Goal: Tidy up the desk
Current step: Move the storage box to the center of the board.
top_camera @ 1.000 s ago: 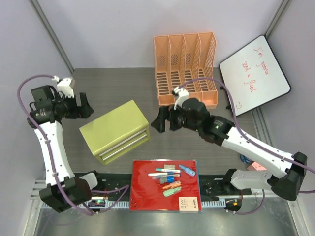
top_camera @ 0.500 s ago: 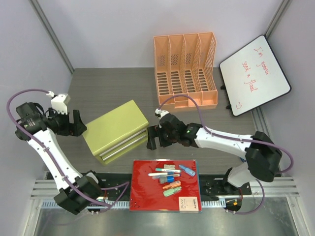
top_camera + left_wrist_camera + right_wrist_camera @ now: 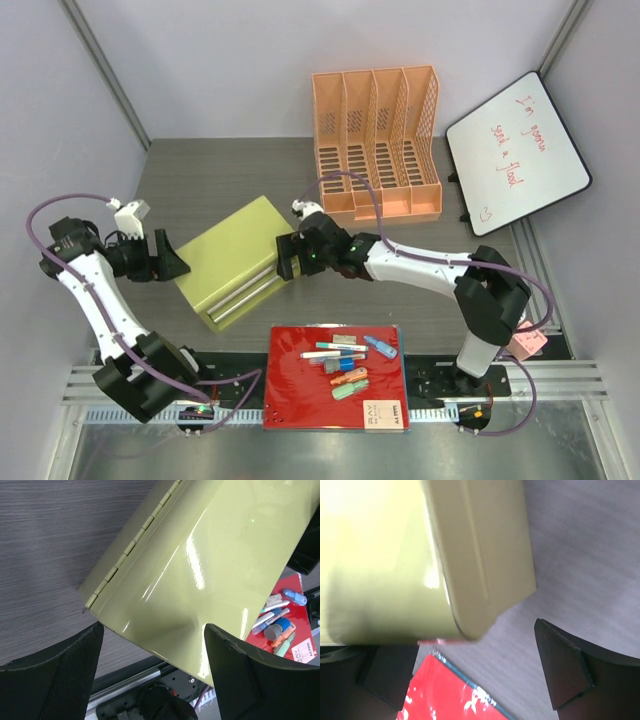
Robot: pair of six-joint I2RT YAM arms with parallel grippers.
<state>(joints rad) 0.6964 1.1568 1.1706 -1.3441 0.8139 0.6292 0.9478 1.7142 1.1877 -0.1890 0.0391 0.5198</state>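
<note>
The cabinet is crooked and its end corner (image 3: 475, 622) is loose in my right gripper. Next, my right gripper backs off and turns the cabinet from the drawer fronts (image 3: 246, 294).
The desk (image 3: 230, 170) is a dark grey wood-grain top. On it a lime-green drawer cabinet (image 3: 235, 262) lies at an angle, drawer fronts facing the near edge. My left gripper (image 3: 172, 258) is open at the cabinet's left end. In the left wrist view the cabinet (image 3: 210, 570) pokes a corner between the spread fingers (image 3: 55, 675) of that gripper (image 3: 154, 630). My right gripper (image 3: 285, 258) is open against the right end. The right wrist view shows the cabinet (image 3: 470, 555) partly between that gripper's (image 3: 465, 645) jaws, one finger (image 3: 565, 665) standing apart over the desk (image 3: 580, 555).
A red folder (image 3: 335, 377) carrying several pens and markers lies at the near edge, just below the cabinet. An orange mesh file rack (image 3: 375, 140) stands at the back. A whiteboard (image 3: 518, 150) with red writing leans at the right. A pink note (image 3: 528, 343) sits by the right arm's base.
Both grippers have closed in on the cabinet, the left dropping to its left end, the right sweeping left to its right end. The cabinet has turned slightly.
</note>
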